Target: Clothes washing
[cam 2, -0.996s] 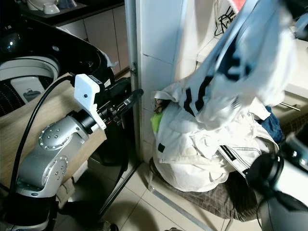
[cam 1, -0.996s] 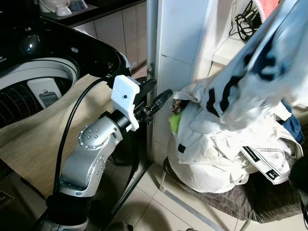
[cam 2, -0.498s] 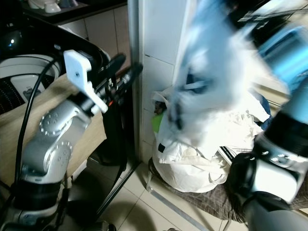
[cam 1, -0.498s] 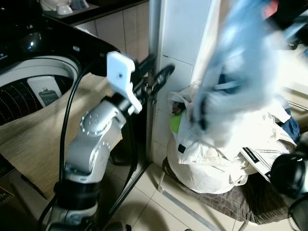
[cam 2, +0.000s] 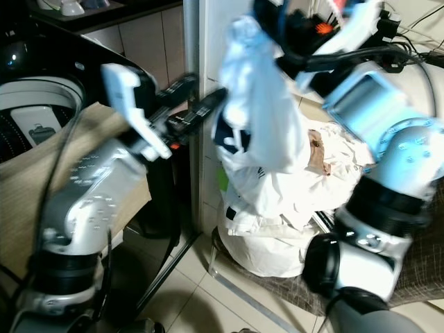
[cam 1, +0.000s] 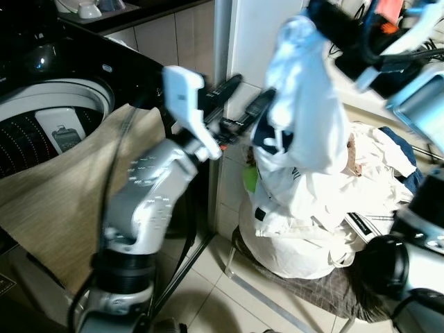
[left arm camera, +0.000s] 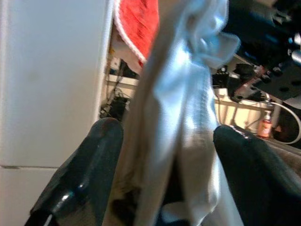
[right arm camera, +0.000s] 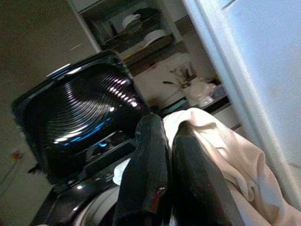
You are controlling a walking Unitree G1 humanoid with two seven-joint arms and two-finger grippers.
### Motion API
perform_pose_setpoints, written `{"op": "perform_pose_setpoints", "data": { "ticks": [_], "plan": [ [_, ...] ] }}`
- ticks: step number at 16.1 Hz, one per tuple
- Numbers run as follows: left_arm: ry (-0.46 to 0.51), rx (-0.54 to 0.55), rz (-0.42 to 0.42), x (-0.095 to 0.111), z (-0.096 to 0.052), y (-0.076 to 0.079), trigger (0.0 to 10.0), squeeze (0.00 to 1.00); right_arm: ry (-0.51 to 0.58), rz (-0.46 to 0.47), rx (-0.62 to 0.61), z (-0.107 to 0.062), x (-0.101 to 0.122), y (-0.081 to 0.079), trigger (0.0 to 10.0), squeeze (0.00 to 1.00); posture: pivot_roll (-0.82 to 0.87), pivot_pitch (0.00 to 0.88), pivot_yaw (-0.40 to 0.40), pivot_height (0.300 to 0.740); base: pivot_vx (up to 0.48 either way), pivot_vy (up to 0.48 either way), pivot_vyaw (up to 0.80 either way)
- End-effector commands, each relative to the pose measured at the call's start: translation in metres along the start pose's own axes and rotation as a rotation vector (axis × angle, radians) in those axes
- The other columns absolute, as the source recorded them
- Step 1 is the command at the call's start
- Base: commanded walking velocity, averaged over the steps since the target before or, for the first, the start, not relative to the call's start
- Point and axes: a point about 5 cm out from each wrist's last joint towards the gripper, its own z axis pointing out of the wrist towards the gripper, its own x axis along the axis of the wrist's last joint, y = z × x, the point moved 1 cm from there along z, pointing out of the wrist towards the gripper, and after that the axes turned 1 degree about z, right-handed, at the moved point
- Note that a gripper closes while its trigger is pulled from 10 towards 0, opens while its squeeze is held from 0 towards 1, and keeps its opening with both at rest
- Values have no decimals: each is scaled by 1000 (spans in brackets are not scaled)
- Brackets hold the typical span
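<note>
My left gripper will have the garment's top (cam 1: 300,33) flop over its fingers when I carry the garment to the washing machine, because soft folds (cam 1: 294,76) rise above those fingers.
A white and pale blue garment (cam 1: 305,104) hangs in the air above the pile of light clothes (cam 1: 326,222). My right gripper (cam 1: 320,19) is shut on its top; in the right wrist view the two fingers (right arm camera: 150,141) pinch a cream-white fold (right arm camera: 221,150). My left gripper (cam 1: 248,94) is open at the garment's left side. In the left wrist view the cloth (left arm camera: 174,117) hangs between its spread fingers (left arm camera: 101,141). The washing machine (cam 1: 41,118) stands at the left with its lid (right arm camera: 80,122) raised and the drum open.
A beige cloth (cam 1: 62,201) drapes over the washer's front. A white tiled pillar (cam 1: 257,41) rises behind my left gripper. The clothes pile rests on a low seat with a brown checked cover (cam 1: 333,291). A red cloth (left arm camera: 136,23) hangs high up.
My right gripper has swung the garment leftward from the upper right to above the pile. My left arm has risen and reached right, so its open fingers now flank the cloth.
</note>
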Motion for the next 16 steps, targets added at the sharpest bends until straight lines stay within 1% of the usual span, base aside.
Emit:
{"op": "perform_pose_setpoints", "data": {
  "ticks": [1, 2, 3, 4, 5, 6, 7, 8, 9, 10, 12, 16],
  "plan": [
    [-1, -13, -6, 2, 6, 3, 10000, 1000, 5, -3, 25, -2, 1, -6, 0, 0, -102, 0, -42, 740, 0, 0, 0],
    [10, -34, -42, 2, 8, 7, 10000, 1000, 0, 5, 33, -1, -1, -7, 0, 0, -102, 0, -42, 740, 0, 0, 0],
    [48, -100, -147, 4, 10, 18, 10000, 0, -15, 18, 43, 0, -7, -10, 0, 0, -103, 0, -41, 740, 0, 0, 0],
    [65, -129, -196, 5, 10, 23, 10000, 0, -23, 25, 46, 2, -12, -12, 0, 0, -104, 0, -38, 740, 0, 0, 0],
    [58, -135, -196, 2, 11, 25, 10000, 0, -26, 27, 50, 3, -15, -15, 0, 0, -104, 0, -38, 740, 0, 0, 0],
    [45, -141, -173, 0, 11, 26, 10000, 0, -25, 28, 50, 3, -15, -16, 0, 0, -107, 0, -34, 740, 0, 0, 0],
    [45, -141, -173, 0, 11, 26, 10000, 0, -25, 28, 50, 3, -15, -16, 0, 0, -107, 0, -34, 740, 0, 0, 0],
    [17, -141, -164, -6, 10, 26, 353, 0, -22, 30, 52, 3, -14, -17, 0, 0, -109, 0, -33, 740, 0, 0, 0],
    [10, -144, -167, -8, 9, 26, 0, 0, -21, 29, 49, 2, -14, -17, 0, 0, -109, 0, -33, 740, 0, 0, 0],
    [3, -145, -168, -8, 7, 25, 0, 0, -19, 29, 45, 2, -14, -17, 0, 0, -110, 0, -34, 740, 0, 0, 0],
    [-30, -142, -136, -13, 4, 22, 0, 0, -15, 25, 38, 1, -12, -17, 0, 0, -110, 0, -34, 740, 0, 0, 0],
    [-18, -136, -127, -12, 3, 19, 0, 0, -16, 26, 37, 0, -12, -18, 0, 0, -109, 0, -34, 740, 0, 0, 0]
  ]
}}
